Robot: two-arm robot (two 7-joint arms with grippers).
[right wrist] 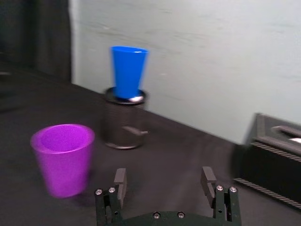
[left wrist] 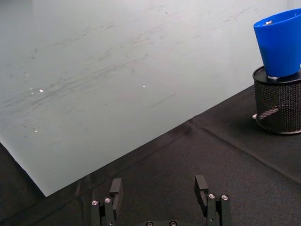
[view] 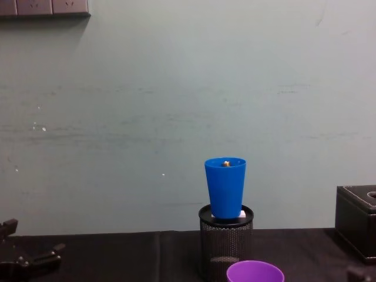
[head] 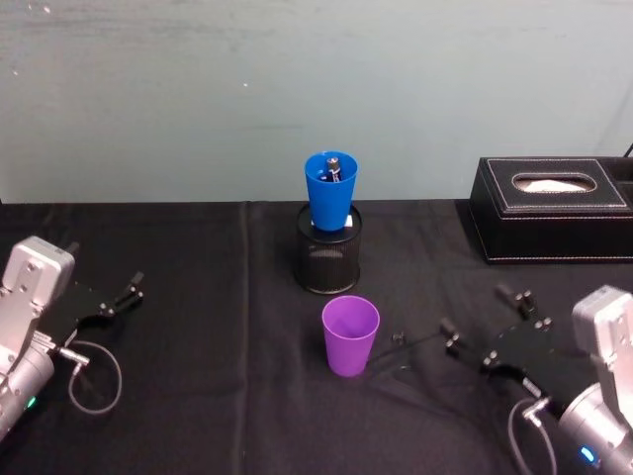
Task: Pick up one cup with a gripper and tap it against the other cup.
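I am seeing a brassy tip (view: pixel 227 164) just inside the blue cup's rim (view: pixel 225 189), so I should expect batteries in the blue cup when I tap it.
The purple cup (head: pixel 350 334) stands upright on the black cloth at the table's middle, also in the right wrist view (right wrist: pixel 63 157) and at the chest view's lower edge (view: pixel 255 272). Behind it the blue cup (head: pixel 331 190) stands upright on top of an upturned black mesh pen holder (head: pixel 329 252), seen too from the right wrist (right wrist: pixel 128 70), left wrist (left wrist: pixel 278 44) and chest (view: pixel 225 187). My right gripper (head: pixel 485 319), open and moving, is to the right of the purple cup, a short gap away (right wrist: pixel 163 181). My left gripper (head: pixel 107 277) lies open at the far left (left wrist: pixel 158 188).
A black leather tissue box (head: pixel 551 210) stands at the back right (right wrist: pixel 277 160). A pale green wall closes off the table's far edge. A cable loops on the cloth beside the left arm (head: pixel 94 381).
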